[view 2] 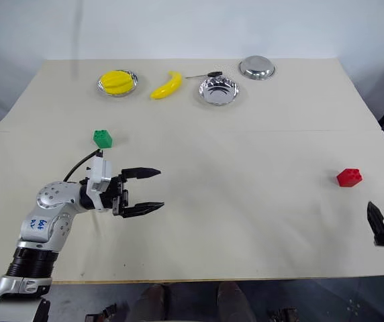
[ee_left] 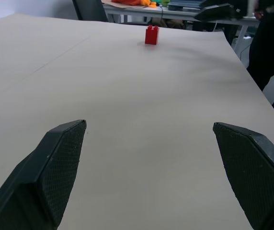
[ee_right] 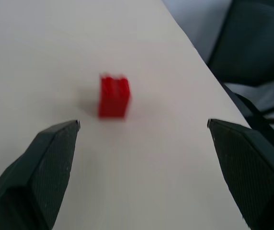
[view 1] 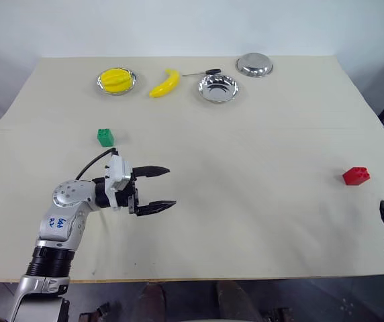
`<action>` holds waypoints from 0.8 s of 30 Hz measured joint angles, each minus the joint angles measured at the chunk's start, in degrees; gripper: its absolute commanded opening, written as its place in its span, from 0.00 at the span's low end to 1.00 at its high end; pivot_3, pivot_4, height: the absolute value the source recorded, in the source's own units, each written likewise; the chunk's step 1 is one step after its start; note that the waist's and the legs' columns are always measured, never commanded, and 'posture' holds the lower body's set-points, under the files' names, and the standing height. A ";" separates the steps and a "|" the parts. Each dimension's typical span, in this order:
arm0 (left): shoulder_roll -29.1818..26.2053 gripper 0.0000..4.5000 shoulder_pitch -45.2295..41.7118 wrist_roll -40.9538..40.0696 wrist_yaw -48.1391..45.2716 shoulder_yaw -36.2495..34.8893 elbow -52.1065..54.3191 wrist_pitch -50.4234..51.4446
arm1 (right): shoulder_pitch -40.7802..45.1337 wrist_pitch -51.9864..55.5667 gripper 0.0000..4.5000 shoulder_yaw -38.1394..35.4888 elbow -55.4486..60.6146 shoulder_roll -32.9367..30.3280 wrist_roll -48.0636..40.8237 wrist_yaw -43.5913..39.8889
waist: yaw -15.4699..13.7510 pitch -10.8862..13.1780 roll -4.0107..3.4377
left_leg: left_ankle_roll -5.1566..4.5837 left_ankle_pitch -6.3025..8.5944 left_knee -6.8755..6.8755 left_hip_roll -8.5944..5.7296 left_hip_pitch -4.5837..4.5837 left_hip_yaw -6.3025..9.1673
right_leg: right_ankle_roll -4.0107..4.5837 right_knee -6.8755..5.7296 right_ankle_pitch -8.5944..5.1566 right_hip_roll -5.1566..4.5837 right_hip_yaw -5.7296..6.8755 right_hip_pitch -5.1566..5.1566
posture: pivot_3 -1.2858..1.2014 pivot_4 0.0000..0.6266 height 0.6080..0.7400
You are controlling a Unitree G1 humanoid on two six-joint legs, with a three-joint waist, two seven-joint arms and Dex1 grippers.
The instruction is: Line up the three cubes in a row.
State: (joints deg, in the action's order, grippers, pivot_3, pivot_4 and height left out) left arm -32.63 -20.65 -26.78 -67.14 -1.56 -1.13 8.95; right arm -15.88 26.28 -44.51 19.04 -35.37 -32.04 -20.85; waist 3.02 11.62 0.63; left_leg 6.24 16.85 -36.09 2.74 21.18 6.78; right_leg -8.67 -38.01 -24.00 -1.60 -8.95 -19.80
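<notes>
The red cube (view 1: 356,176) is free in front of my right gripper's open fingers, so I keep moving in until the red cube is between them, then close.
A green cube (view 1: 105,137) sits on the left half of the cream table (view 1: 246,221). A red cube (view 1: 356,176) stands far off near the table's right edge. My left gripper (view 1: 171,187) hovers just in front of the green cube and to its right, pointing right across the table, open and empty. In the left wrist view the red cube (ee_left: 151,35) lies far ahead of the open left gripper (ee_left: 149,125). My right gripper (ee_right: 142,123) is open, with the red cube (ee_right: 114,97) a short way ahead of its fingertips, apart from them.
Along the back edge stand a steel bowl holding a yellow fruit (view 1: 116,80), a banana (view 1: 164,83), an empty steel bowl (view 1: 218,88), a second steel bowl (view 1: 254,65) and a small black-handled tool (view 1: 205,72). A dark chair (ee_right: 256,48) stands beyond the right edge.
</notes>
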 measured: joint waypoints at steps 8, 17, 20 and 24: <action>-0.05 1.00 1.60 0.16 1.01 -0.26 0.66 -0.43 | 11.26 12.91 1.00 4.53 -8.97 -7.14 0.99 4.09 | -1.30 0.01 0.00 | 0.01 0.00 0.01 -0.02 0.10 0.05 | 0.00 0.13 0.00 -0.02 0.07 -0.04 | 0.52 0.24 1.00; -0.06 1.00 3.38 0.11 2.75 -0.67 3.48 -0.26 | 24.68 9.84 1.00 15.20 -31.11 -10.90 6.42 -3.64 | -1.02 0.05 -0.06 | -0.21 0.11 -0.09 -0.03 0.10 -0.14 | -0.11 0.21 0.05 -0.10 -0.02 -0.03 | 0.52 0.24 1.00; -0.06 1.00 3.33 0.11 2.73 -0.67 3.52 -0.25 | 27.18 7.42 1.00 16.72 -34.37 -10.91 8.06 -5.07 | -1.02 0.05 -0.06 | -0.20 0.10 -0.10 -0.03 0.11 -0.15 | -0.11 0.22 0.05 -0.10 -0.02 -0.03 | 0.52 0.24 1.00; -0.09 1.00 3.30 0.10 2.72 -0.66 3.58 -0.24 | 30.43 4.50 1.00 18.57 -38.20 -10.89 10.12 -5.88 | -1.00 0.05 -0.06 | -0.20 0.10 -0.13 -0.03 0.11 -0.16 | -0.11 0.22 0.05 -0.10 -0.03 -0.03 | 0.52 0.24 1.00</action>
State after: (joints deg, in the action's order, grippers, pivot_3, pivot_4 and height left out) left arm -32.71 -17.36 -26.68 -64.42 -2.22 2.45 8.72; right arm 14.55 30.78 -25.94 -19.16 -46.26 -21.92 -26.73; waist 2.01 11.67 0.57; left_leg 6.04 16.95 -36.22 2.71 21.29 6.62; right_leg -8.78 -37.79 -23.95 -1.70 -8.98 -19.83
